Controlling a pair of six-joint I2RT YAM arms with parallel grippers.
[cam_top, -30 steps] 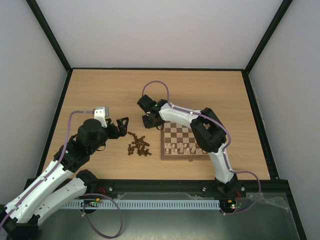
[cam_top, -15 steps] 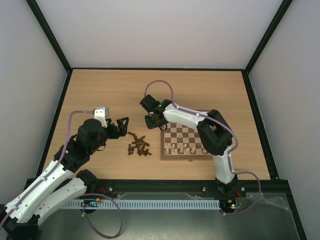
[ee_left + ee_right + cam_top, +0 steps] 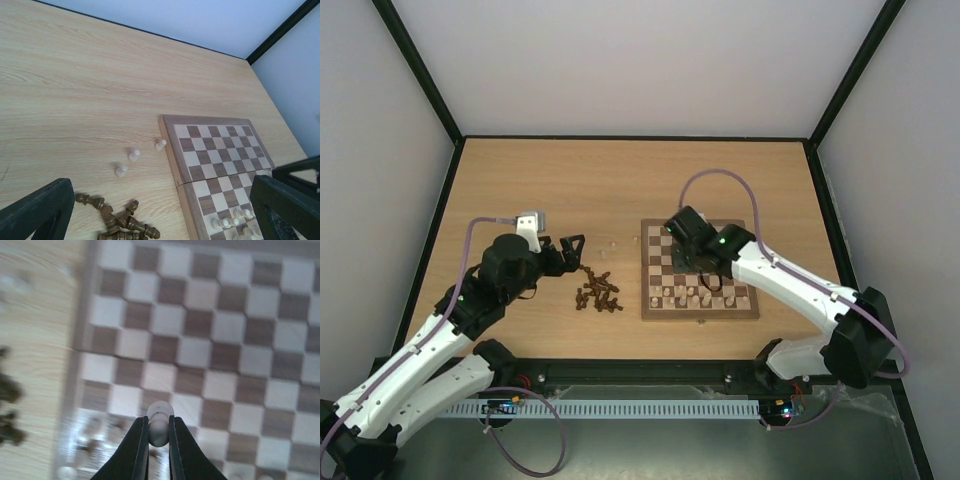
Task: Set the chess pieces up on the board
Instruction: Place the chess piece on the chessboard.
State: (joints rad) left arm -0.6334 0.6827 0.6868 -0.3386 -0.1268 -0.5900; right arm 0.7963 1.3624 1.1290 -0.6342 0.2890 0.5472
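I should keep carrying the cream pawn (image 3: pixel 160 412) with my right gripper to the next light pawn-row square (image 3: pixel 212 441), because the pawn is upright and the square is open. I should let go once the pawn's base stands.
The board (image 3: pixel 706 283) lies right of centre, with several cream chess pieces (image 3: pixel 690 296) standing along its near rows. My right gripper (image 3: pixel 703 272) hangs over the board's near half. In the right wrist view it (image 3: pixel 158 432) is shut on a cream pawn (image 3: pixel 160 415) above the checkered squares (image 3: pixel 225 340). Dark brown pieces (image 3: pixel 598 292) lie in a heap on the table left of the board. My left gripper (image 3: pixel 575 245) hovers open just behind that heap, with nothing between its fingers (image 3: pixel 40 210). Three cream pawns (image 3: pixel 133 155) stand on the table beside the board's left edge (image 3: pixel 172 155).
The dark heap (image 3: pixel 117 220) sits low between my left fingers in the wrist view. The table is bordered by a black frame (image 3: pixel 630 137) and white walls. Bare wood stretches behind the board and the heap.
My right arm has swung from the table left of the board to over the board, shutting on a cream pawn and carrying it. The left gripper edged slightly right.
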